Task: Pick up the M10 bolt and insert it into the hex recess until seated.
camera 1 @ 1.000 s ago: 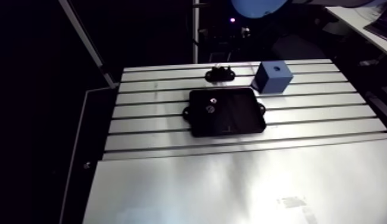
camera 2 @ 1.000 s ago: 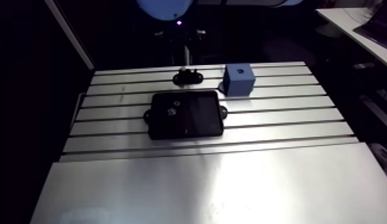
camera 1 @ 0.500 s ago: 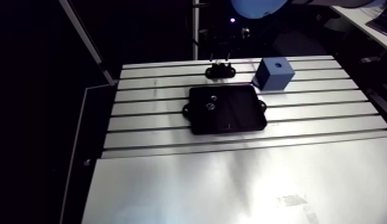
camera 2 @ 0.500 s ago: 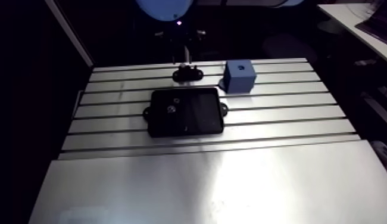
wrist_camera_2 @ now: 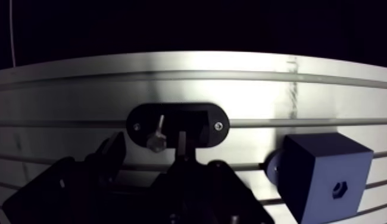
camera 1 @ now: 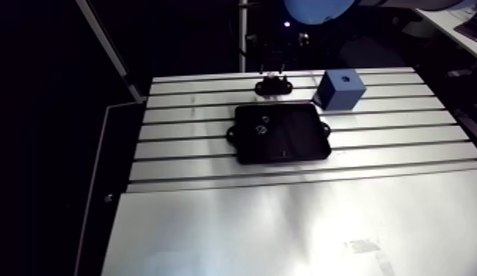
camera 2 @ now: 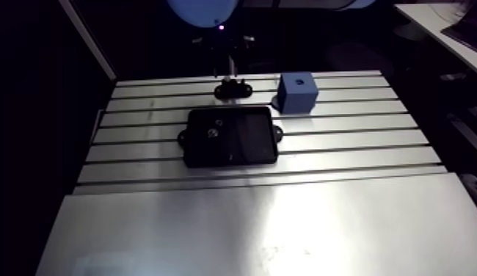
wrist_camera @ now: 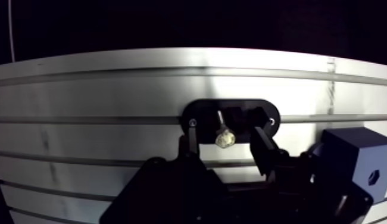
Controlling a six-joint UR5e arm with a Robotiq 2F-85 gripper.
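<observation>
The M10 bolt (wrist_camera: 225,138) will come loose and leave the black oval holder behind when I lift, because screws (wrist_camera: 193,122) hold both ends of the holder in place.
The M10 bolt (wrist_camera: 224,138) stands in a small black oval holder (wrist_camera: 231,116) near the table's far edge, its hex head toward the camera. In the wrist view my gripper (wrist_camera: 225,142) hangs over the holder, open, one finger (wrist_camera: 191,138) on each side of the bolt with a gap on both sides. Beside the holder sits a blue cube (wrist_camera: 350,170) with a hex recess (wrist_camera: 374,177) in one face. The arm view shows the holder (camera 1: 274,86) and the cube (camera 1: 339,89) at the back of the table.
A black rectangular plate (camera 1: 282,133) with mounting ears lies on the slotted table (camera 1: 285,220), nearer than the holder. The table's far edge runs just behind the holder, with darkness beyond it.
The gripper has come down over the oval holder since the earliest frame. The arm view has shifted slightly. The bolt, cube and plate have stayed in place.
</observation>
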